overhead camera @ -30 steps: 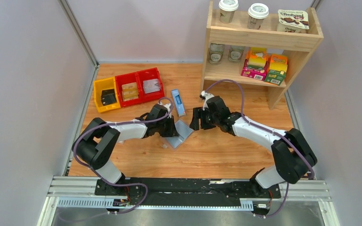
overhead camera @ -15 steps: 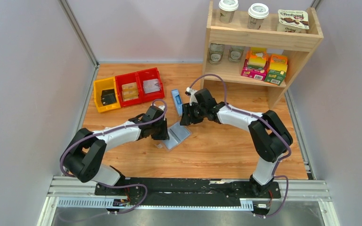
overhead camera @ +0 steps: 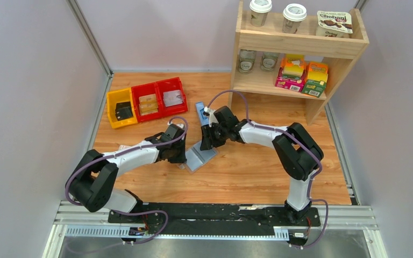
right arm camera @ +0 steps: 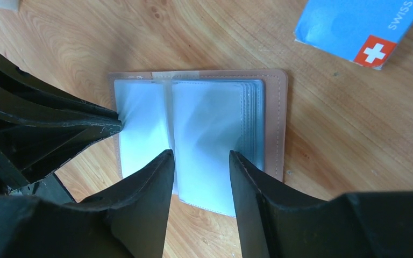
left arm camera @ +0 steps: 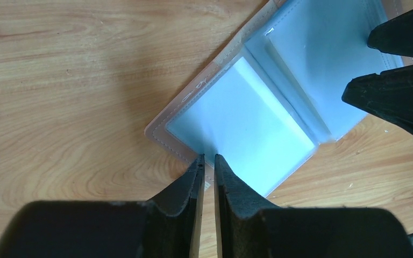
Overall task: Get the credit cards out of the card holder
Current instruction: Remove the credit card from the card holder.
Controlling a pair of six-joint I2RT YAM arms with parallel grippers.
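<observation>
I should use my right gripper to turn the card holder's top sleeve (right arm camera: 207,123) over toward my left gripper before taking a card, because it looks empty and covers the sleeves (right arm camera: 258,115) below.
The card holder (overhead camera: 200,156) lies open on the wood, tan outside and pale blue clear sleeves inside (right arm camera: 209,123). My left gripper (left arm camera: 208,159) is nearly shut, its tips pressing down on the holder's tan edge (left arm camera: 185,99) at the left side. My right gripper (right arm camera: 200,156) hovers open over the holder's right half. A pale sleeve shows between its fingers, and they do not grip it. In the top view the two grippers (overhead camera: 182,152) (overhead camera: 207,142) face each other across the holder. No credit cards show; the sleeves look pale and hide what they hold.
A long blue box (overhead camera: 201,116) lies just behind the holder, close to the right gripper. Yellow (overhead camera: 121,110) and red bins (overhead camera: 158,98) stand at the back left. A wooden shelf (overhead camera: 296,40) with cups and cartons fills the back right.
The right gripper has swung left and down over the holder, its jaws narrowing. The left gripper has drawn back to the left, and the holder shifted slightly with it.
</observation>
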